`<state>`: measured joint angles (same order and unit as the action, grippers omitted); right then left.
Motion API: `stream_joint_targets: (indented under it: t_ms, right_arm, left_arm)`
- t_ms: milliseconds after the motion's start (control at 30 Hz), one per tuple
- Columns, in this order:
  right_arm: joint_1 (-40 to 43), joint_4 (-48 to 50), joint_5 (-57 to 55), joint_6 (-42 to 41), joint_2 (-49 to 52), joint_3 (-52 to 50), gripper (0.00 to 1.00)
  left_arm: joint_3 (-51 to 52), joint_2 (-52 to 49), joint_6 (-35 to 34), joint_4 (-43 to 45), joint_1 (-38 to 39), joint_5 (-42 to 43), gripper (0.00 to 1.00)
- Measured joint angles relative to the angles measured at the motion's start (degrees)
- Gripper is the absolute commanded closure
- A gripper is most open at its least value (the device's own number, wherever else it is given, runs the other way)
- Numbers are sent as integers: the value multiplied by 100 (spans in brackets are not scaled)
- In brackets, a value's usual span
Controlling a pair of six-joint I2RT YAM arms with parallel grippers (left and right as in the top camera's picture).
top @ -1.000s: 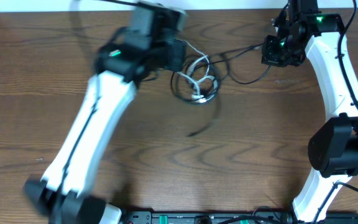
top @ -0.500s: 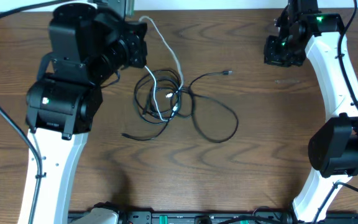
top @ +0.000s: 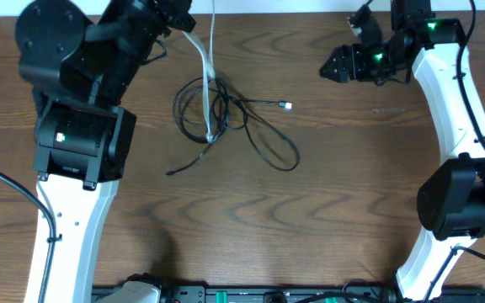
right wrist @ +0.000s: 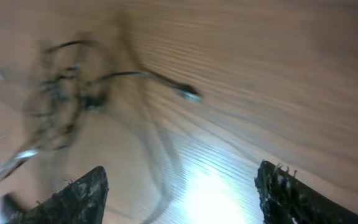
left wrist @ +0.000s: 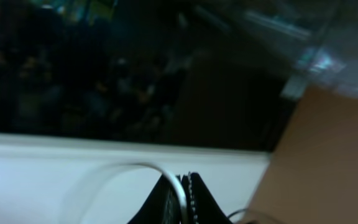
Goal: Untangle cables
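The white cable in the robot's left gripper hangs across the black cable's loops, so the robot should pass the white cable to its right gripper to put it down well clear.
My left gripper is raised at the back left and shut on the white cable. That cable hangs down into the tangle on the table. In the left wrist view the fingers pinch the white cable between them. The black cable lies in loops round the white one. Its small plug end points right and its other end lies at the left. My right gripper hovers open at the back right, apart from both cables. Its wrist view shows the gripper with a blurred black cable ahead.
The table is dark wood, with a white wall edge along the back. A black equipment strip runs along the front edge. The right arm's white links stand along the right side.
My right gripper opened and let go of the black cable. My left gripper rose and drew back with the white cable, dragging the tangle leftward; the black plug end now lies on the table.
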<state>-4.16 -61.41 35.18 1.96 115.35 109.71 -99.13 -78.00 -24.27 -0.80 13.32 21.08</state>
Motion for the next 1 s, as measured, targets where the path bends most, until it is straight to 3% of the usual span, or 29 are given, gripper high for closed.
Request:
stream_joint_targets:
  t_ms: [133,300,533,833,1000]
  right_arm:
    - [-177,267,503,-66,0,0,32]
    - [-643,463,323,-522,0,0,33]
    - [-1152,859,-94,-852,0,0,26]
    - [-647,1143,826,339,-94,-4,20]
    - [-588,1534,1517,774,-444,-7,20]
  left_arm:
    - [0,0,-516,28,0,286,93]
    - [0,-13,-752,-111,0,417,93]
    - [-2,-39,-850,-505,0,439,93]
    - [-48,-205,-411,-2538,0,494,93]
    - [-48,-542,-57,-2879,0,1137,93]
